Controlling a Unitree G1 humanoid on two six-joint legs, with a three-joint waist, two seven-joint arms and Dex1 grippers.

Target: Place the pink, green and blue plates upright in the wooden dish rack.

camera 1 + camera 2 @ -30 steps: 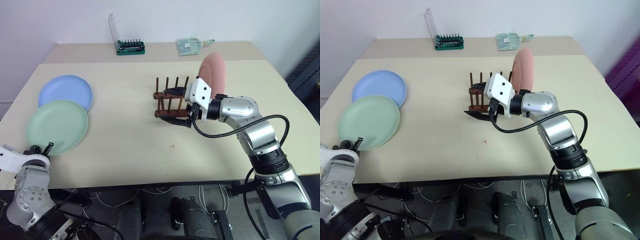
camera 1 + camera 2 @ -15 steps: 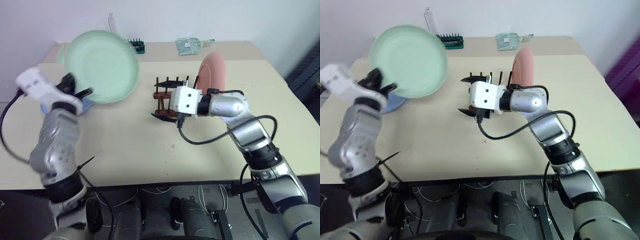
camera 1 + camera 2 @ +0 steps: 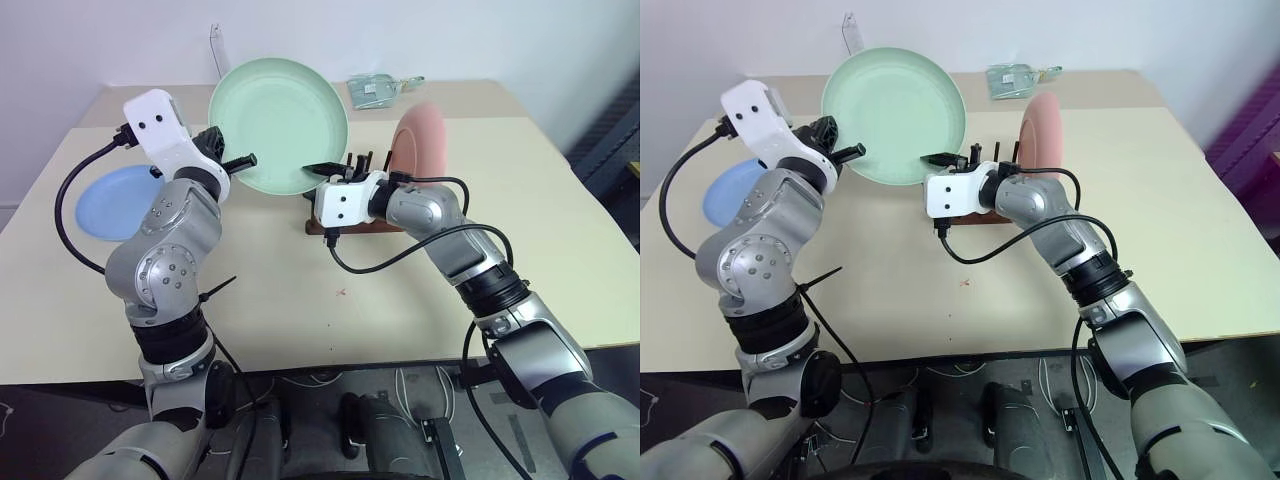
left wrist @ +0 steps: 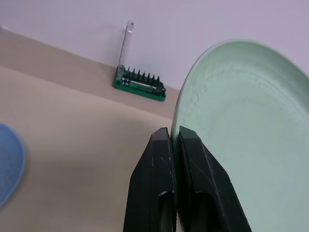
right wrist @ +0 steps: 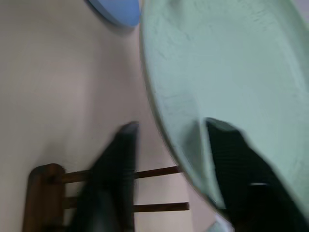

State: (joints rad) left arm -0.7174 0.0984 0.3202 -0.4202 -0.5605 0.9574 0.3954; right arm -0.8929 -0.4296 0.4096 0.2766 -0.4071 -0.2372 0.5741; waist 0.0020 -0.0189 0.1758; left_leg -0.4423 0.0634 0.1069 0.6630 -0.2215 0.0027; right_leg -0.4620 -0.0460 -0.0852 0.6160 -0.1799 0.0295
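My left gripper is holding the green plate broadside (image 3: pixel 279 125) to the rack, so my right gripper should take the green plate's lower rim (image 3: pixel 309 186) and turn the plate to match the pink one.
The green plate (image 3: pixel 280 125) hangs upright in the air above the table, my left gripper (image 4: pixel 174 133) shut on its rim. My right gripper (image 5: pixel 169 125) is open at the plate's lower edge, one finger (image 5: pixel 116 164) behind the rim with a gap and the other finger (image 5: pixel 231 159) across the plate's face. The pink plate (image 3: pixel 420 140) stands upright in the wooden dish rack (image 3: pixel 360 222), which is mostly hidden behind my right gripper (image 3: pixel 325 170). On the table at the left, the blue plate (image 3: pixel 115 200) lies flat.
A green screwdriver-bit holder (image 4: pixel 140 84) with a clear lid stands at the table's back edge. A clear packet (image 3: pixel 375 90) lies at the back right. Bare tabletop (image 3: pixel 300 300) stretches in front of the rack.
My left arm lifted the green plate off the table and swung it up and right toward the rack. My right gripper rolled and shifted left to the plate's rim.
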